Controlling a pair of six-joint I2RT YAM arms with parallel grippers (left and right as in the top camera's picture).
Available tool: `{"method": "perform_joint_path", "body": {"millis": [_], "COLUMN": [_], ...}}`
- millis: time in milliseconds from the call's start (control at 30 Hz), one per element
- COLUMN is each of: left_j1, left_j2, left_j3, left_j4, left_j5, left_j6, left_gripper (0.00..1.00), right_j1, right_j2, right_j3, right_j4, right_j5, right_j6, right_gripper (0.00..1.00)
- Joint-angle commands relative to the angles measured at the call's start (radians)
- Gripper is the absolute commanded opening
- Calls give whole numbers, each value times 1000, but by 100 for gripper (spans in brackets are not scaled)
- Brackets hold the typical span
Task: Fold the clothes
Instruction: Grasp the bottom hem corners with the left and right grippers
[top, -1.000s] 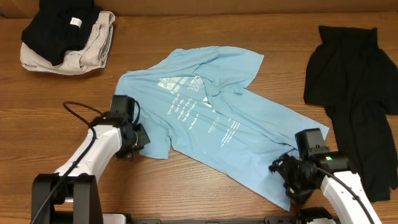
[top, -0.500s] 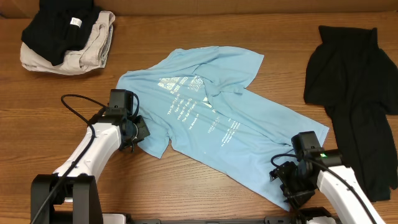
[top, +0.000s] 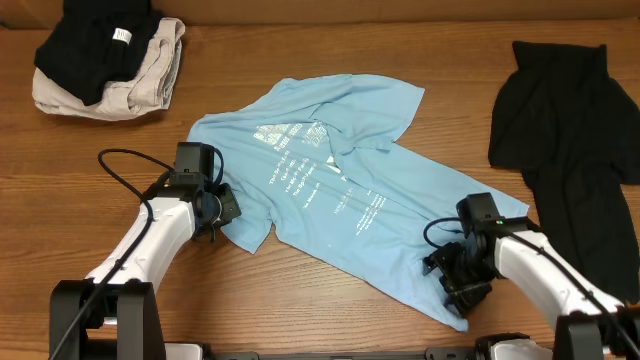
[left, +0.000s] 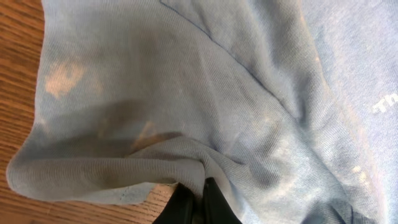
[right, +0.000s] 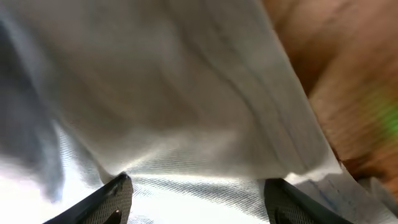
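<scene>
My right gripper should move back to the hem's front corner (top: 456, 321), pinch it and lift together with my left gripper, because it now straddles broad, rumpled cloth (top: 421, 276) near the hem.
A light-blue T-shirt (top: 330, 190) with white chest print lies spread and rumpled on the wooden table. My left gripper (top: 222, 212) is at the shirt's left sleeve and is shut on a fold of that cloth (left: 186, 155), its black fingers (left: 200, 202) pinched together. My right gripper (top: 455, 280) sits over the shirt's lower right hem, open, with blue cloth (right: 186, 124) lying between and beneath its two spread fingers (right: 198, 199).
A black garment (top: 570, 130) lies at the right side. A pile of black and beige clothes (top: 105, 60) sits at the back left corner. Bare wooden table (top: 330, 310) runs along the front edge.
My right gripper has moved left and inward onto the shirt's lower right hem. My left gripper shifted slightly up and back, pulling the sleeve edge with it.
</scene>
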Motion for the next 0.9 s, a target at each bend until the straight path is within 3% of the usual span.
{"method": "perform_joint_path", "body": {"millis": [0, 400, 633, 867], "left_j1": [-1, -1, -1, -1], "left_j2": [5, 5, 5, 5], "left_j3": [15, 15, 15, 15], "left_j4": [11, 83, 103, 100], "left_j5": [-20, -20, -19, -20], "left_j6": [19, 19, 19, 19], "left_gripper": [4, 4, 4, 4], "right_j1": [-11, -183, -219, -219], "right_j2": [105, 154, 126, 25], "right_j3": [-9, 185, 325, 318], "right_j4": [104, 101, -144, -337], "right_j5": [126, 196, 171, 171], "right_j6": [-48, -209, -304, -299], "right_gripper": [72, 77, 84, 88]}}
